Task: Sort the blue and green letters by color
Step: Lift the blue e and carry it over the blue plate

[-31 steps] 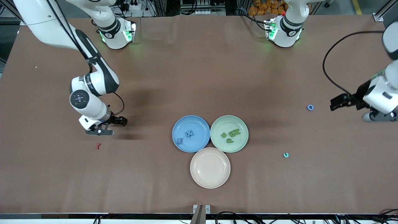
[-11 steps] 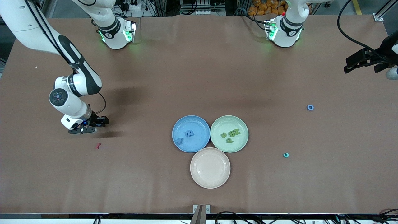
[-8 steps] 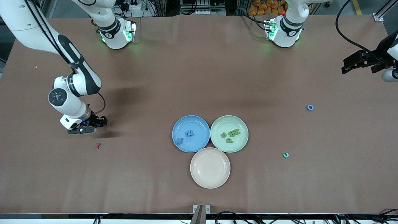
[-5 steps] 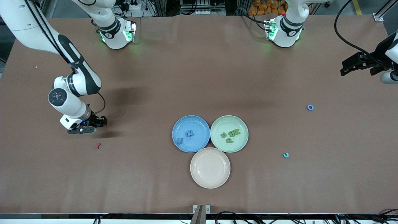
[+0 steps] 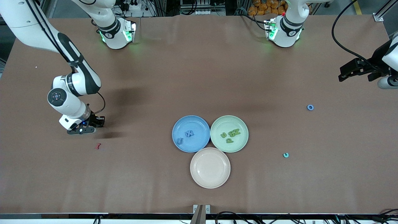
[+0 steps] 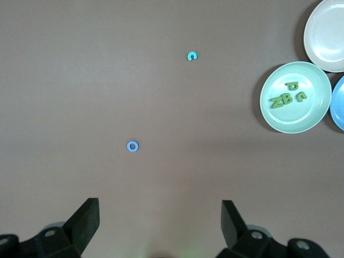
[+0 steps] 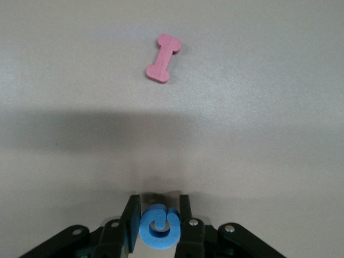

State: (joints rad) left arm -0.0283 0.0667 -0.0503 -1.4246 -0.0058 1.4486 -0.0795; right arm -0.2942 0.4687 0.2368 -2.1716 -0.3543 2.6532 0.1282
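The blue curled letter [image 7: 159,239] is gripped by my fingers, and the blue plate [image 5: 184,127] has open room. My right gripper should keep moving to that room and let go there.
My right gripper [image 5: 81,130] is shut on a blue curled letter [image 7: 159,228], low over the table at the right arm's end, close to the dark red piece [image 5: 98,146]. That piece looks pink in the right wrist view [image 7: 163,65]. My left gripper [image 5: 387,83] is open and empty, high over the left arm's end; it also shows in the left wrist view [image 6: 159,226]. The blue plate [image 5: 199,123] holds two blue letters [image 5: 189,133]. The green plate [image 5: 241,124] holds several green letters [image 5: 230,134]. A blue ring letter [image 5: 310,107] and a teal c [image 5: 285,155] lie on the table.
A cream plate [image 5: 210,182] sits nearer the front camera, touching both other plates. In the left wrist view the ring [image 6: 133,145], the teal c [image 6: 192,55] and the green plate [image 6: 317,115] all show. Bare brown table surrounds the plates.
The right gripper has moved toward the right arm's end of the table. The left gripper has risen away from the blue ring, then drifted slightly.
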